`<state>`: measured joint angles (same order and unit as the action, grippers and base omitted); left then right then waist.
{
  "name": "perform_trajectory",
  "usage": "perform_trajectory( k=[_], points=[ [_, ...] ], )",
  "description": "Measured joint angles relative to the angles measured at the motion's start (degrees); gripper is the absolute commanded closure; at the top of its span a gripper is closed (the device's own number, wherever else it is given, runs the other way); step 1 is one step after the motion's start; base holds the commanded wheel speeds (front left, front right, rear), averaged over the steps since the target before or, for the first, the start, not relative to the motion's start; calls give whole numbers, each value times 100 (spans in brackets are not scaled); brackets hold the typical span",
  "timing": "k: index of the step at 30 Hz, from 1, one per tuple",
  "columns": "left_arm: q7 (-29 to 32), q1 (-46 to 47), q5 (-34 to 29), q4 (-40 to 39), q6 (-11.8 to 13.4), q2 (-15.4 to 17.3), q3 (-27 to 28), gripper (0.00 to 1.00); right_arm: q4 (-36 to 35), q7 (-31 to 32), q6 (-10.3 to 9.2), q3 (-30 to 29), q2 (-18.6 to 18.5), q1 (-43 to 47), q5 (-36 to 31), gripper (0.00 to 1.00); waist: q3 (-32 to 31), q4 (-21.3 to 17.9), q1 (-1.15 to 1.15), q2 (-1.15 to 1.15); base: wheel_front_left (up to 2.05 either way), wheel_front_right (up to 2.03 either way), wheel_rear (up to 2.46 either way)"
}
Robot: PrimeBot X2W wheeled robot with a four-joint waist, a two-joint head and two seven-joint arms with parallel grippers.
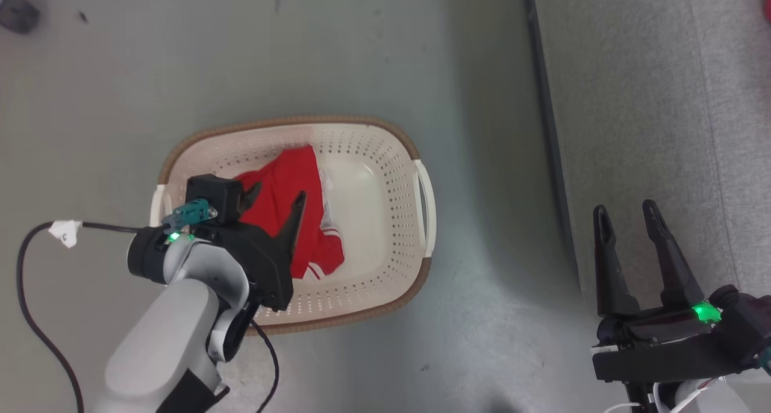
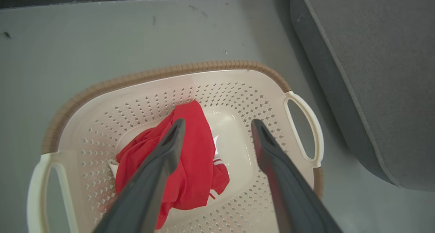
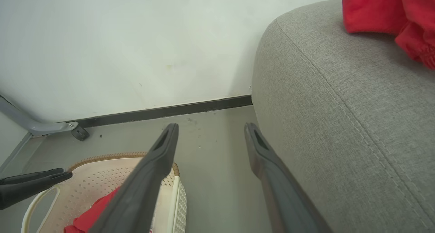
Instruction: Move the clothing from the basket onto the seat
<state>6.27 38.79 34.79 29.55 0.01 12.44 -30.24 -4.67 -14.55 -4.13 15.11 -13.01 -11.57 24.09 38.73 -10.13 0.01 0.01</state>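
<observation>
The red clothing (image 1: 309, 202) will fold over my right gripper's fingers and hang down on both sides when I carry it, because the striped cuff (image 1: 325, 253) lies floppy and loose.
One red piece of clothing (image 1: 289, 184) with white stripes lies crumpled in the cream basket (image 1: 373, 154) on the floor. My left gripper (image 1: 278, 193) hangs open just above it, and in the left wrist view its fingers straddle the clothing (image 2: 197, 151) without touching it. The brown-rimmed basket (image 2: 238, 90) stands left of the grey seat (image 1: 650, 100). My right gripper (image 1: 625, 209) is open and empty at the seat's front edge. In the right wrist view that gripper (image 3: 211, 126) is beside the seat (image 3: 340, 107), on which another red piece of clothing (image 3: 380, 12) lies.
Grey floor surrounds the basket. A black cable (image 1: 36, 322) loops from my left arm. A white wall with a dark baseboard (image 3: 163, 112) stands behind, and a grey frame leg with a castor (image 3: 80, 132) is at its foot.
</observation>
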Motion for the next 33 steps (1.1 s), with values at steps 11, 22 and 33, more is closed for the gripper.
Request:
perform_trajectory(
  k=[11, 22, 33],
  points=[
    [197, 453, -20, 903, 7, 55, 45, 0, -36, -1, 123, 102, 263, -146, -227, 0, 656, -178, 0, 0, 0, 0, 0],
    [324, 1095, -138, 1472, 58, 140, 74, 0, -75, -15, 289, 167, 530, -194, -353, 0, 1167, -478, -1, -1, 0, 0, 0],
    [347, 1567, -331, 2137, 281, 159, 118, 0, -36, -15, 435, 158, 733, -193, -508, 0, 1511, -775, -1, -1, 0, 0, 0]
  ],
)
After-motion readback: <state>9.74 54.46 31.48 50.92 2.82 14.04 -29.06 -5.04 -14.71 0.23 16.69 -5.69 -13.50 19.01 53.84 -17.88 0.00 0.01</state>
